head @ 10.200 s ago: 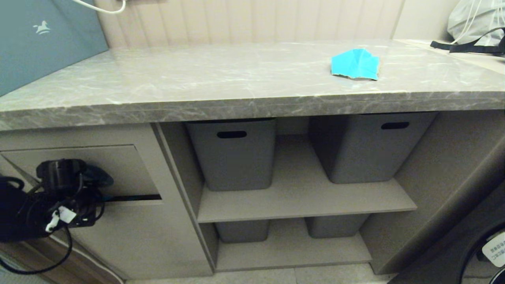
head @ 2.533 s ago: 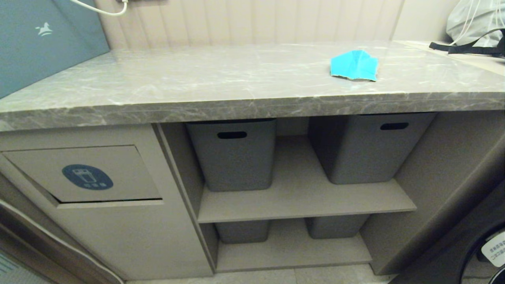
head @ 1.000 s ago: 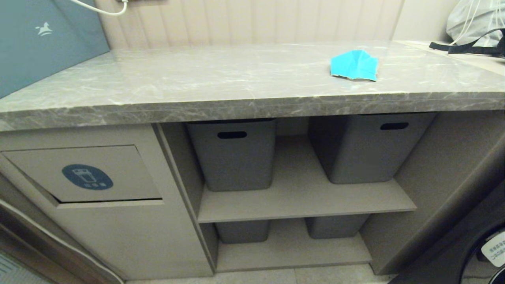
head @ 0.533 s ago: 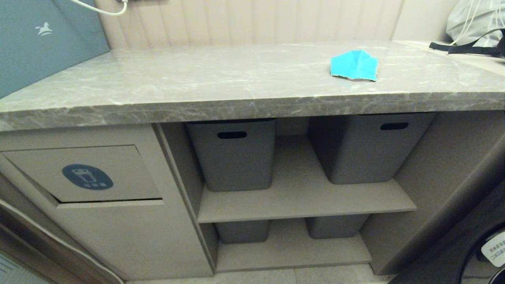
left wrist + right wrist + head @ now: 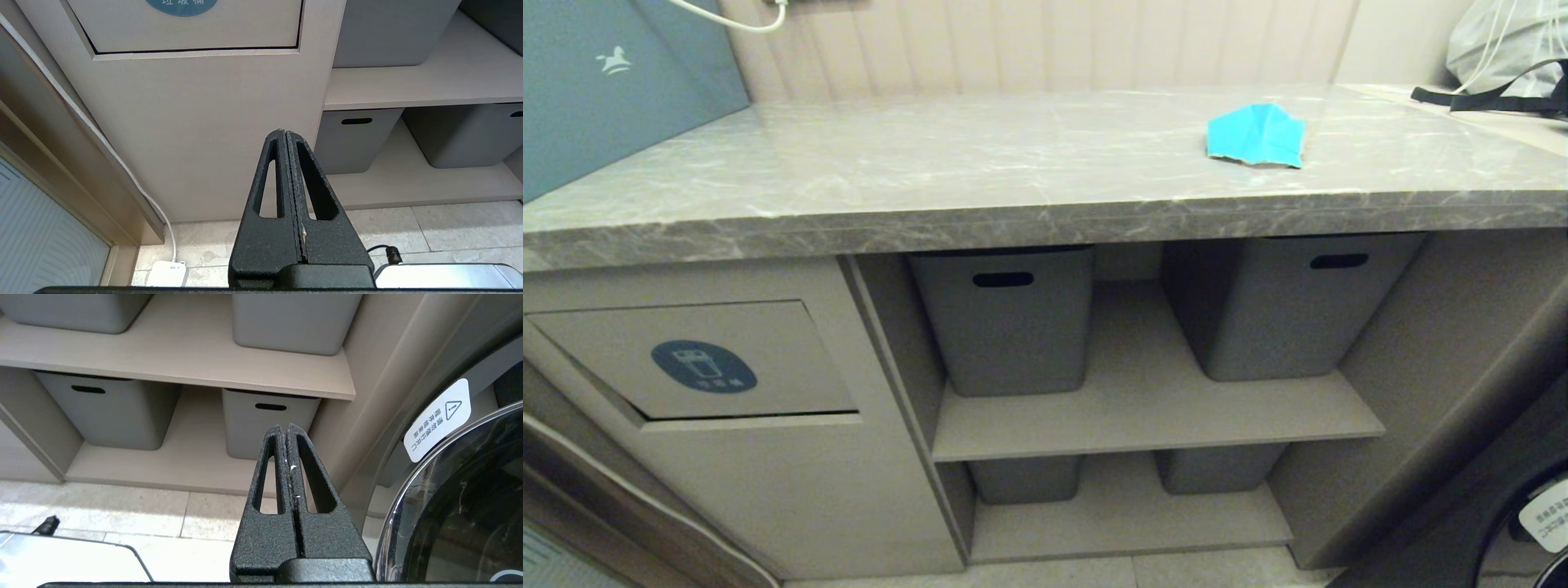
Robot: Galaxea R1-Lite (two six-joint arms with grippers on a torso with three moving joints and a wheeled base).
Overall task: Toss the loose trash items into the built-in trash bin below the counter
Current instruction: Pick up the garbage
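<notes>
The robot's right gripper is low, below the counter's front edge (image 5: 1258, 212), so the robot should go up higher first and then bring the right gripper open over the turquoise scrap (image 5: 1258, 136).
One turquoise scrap of crumpled paper (image 5: 1258, 135) lies on the grey marble-look counter (image 5: 980, 184), toward its right end. Below the counter at the left is the beige trash bin flap (image 5: 768, 359) with its dark-blue oval sticker (image 5: 703, 367); the flap (image 5: 245, 24) also shows in the left wrist view. Neither arm appears in the head view. My left gripper (image 5: 285, 132) is shut and empty, low in front of the cabinet under the flap. My right gripper (image 5: 284, 427) is shut and empty, low before the bottom shelf.
Grey tubs with slot handles (image 5: 1009, 318) (image 5: 1286, 302) sit on the open shelves right of the bin. A big dull-blue box (image 5: 605, 82) leans at the counter's far left. A washing machine door (image 5: 461, 506) stands at the right, a bag (image 5: 1511, 49) behind.
About ten seconds ago my left arm was at the pushed-in flap; now the flap is closed and the arm has left the head view. Over the last second nothing has visibly moved.
</notes>
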